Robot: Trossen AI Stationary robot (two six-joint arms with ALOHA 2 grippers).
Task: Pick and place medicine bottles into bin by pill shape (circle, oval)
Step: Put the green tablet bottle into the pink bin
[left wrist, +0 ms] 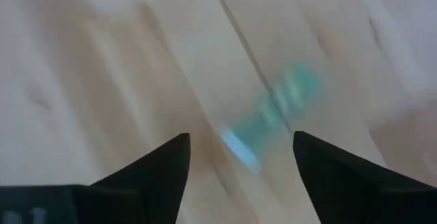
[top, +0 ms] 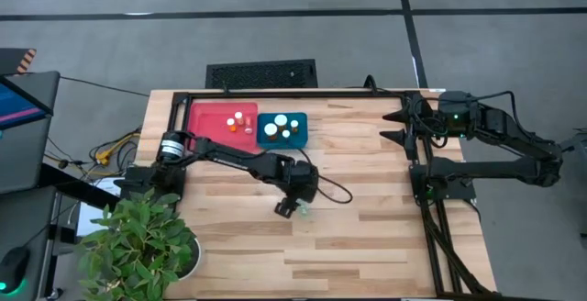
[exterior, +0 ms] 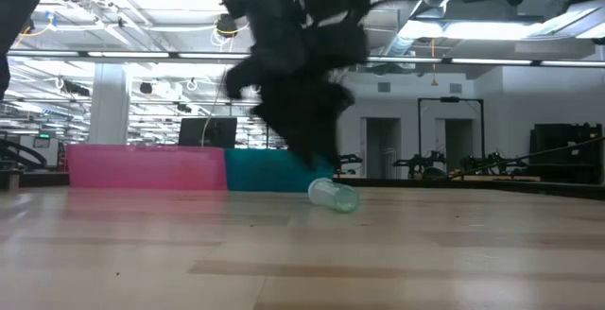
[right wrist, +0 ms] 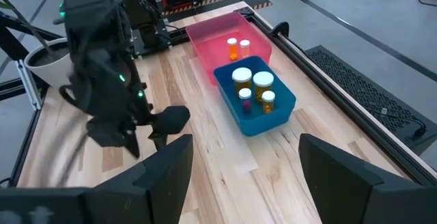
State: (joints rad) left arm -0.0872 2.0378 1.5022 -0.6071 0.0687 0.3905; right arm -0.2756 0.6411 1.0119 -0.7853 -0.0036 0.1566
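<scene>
I should turn my left gripper in line with the pale green bottle [left wrist: 274, 113], because it lies slanted across the gripper's open fingers, and grip the bottle's white cap [left wrist: 240, 149].
A pale green see-through medicine bottle [exterior: 334, 196] lies on its side on the wooden table, near its middle; it also shows in the left wrist view [left wrist: 273, 111], blurred. My left gripper [left wrist: 240, 136] is open, just above it, with a finger on either side of the bottle's near end and apart from it; it also shows in the high view [top: 290, 206]. A pink tray [top: 213, 132] holds a few small bottles [top: 240, 120]. A blue tray [top: 298, 139] beside it holds several white-capped bottles [top: 281, 126]. My right gripper [right wrist: 246, 138] is open and empty at the table's far right [top: 400, 127].
The two trays stand side by side at the table's far left-centre. A potted plant [top: 138, 241] stands at the near left corner. A black frame rail [top: 426, 191] runs along the right side. A cable [top: 337, 193] trails from the left arm over the table.
</scene>
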